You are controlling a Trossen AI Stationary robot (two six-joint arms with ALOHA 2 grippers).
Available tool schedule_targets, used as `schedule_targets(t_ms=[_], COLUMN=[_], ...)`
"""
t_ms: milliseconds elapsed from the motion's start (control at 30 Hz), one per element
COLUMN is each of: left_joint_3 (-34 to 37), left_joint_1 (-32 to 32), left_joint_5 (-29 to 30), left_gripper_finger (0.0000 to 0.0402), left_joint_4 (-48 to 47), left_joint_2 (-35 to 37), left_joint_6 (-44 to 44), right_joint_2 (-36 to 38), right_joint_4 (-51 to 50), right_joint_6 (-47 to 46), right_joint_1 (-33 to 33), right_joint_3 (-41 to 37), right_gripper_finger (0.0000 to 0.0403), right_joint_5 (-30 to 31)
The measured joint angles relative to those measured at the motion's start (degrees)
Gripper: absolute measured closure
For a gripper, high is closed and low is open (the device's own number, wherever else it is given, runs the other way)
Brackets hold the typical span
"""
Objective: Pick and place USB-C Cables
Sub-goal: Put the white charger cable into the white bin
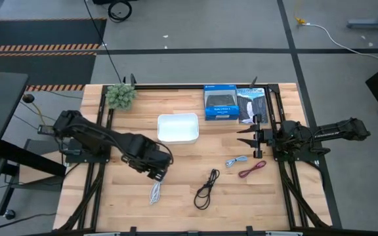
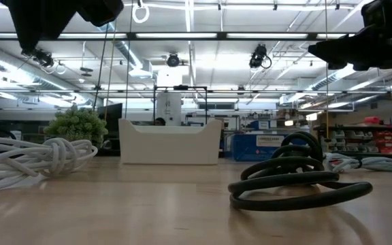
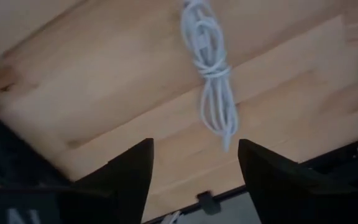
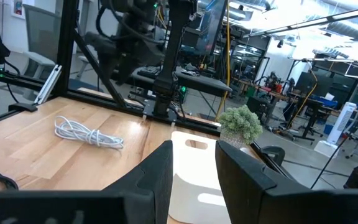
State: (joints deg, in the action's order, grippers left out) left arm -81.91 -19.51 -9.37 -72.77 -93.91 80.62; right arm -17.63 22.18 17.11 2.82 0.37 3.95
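The wrap (image 3: 214, 71) holds the loops tight at the middle, so the white cable (image 1: 155, 192) will rise as one compact bundle when I pick it up.
The white cable (image 1: 155, 191) lies bundled on the table near the front edge; my left gripper (image 1: 157, 174) hovers just above and behind it, open, its fingers (image 3: 132, 168) standing apart over the cable (image 3: 213, 93) without touching. The black cable (image 1: 207, 189) lies coiled near the middle front. The blue-grey cable (image 1: 236, 160) and the dark red cable (image 1: 252, 170) lie right of centre. My right gripper (image 1: 248, 136) waits open above the table's right side, beside the boxes.
A white tray (image 1: 178, 128) sits at the table's middle rear, with a small green plant (image 1: 121, 96) at the far left corner. A blue box (image 1: 220, 103) and a darker box (image 1: 251, 105) stand at the far right. Black frame rails run along both sides.
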Motion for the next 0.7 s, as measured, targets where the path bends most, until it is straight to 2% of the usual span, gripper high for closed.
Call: schedule_targets(t_ms=[400, 700], left_joint_3=[0.71, 9.38], left_joint_1=[-1.38, -1.98], left_joint_5=[-0.37, 0.64], left_gripper_finger=[0.0157, 0.0157], left_joint_4=[9.43, 18.22], left_joint_2=[-8.59, -8.75], left_joint_6=[5.0, 10.27], right_joint_2=[0.02, 0.02], right_joint_4=[0.04, 0.1], right_joint_6=[0.01, 0.01], right_joint_1=[0.01, 0.0], right_joint_3=[-0.01, -0.01], right_gripper_finger=[0.0275, 0.0275], right_joint_5=[0.0, 0.0])
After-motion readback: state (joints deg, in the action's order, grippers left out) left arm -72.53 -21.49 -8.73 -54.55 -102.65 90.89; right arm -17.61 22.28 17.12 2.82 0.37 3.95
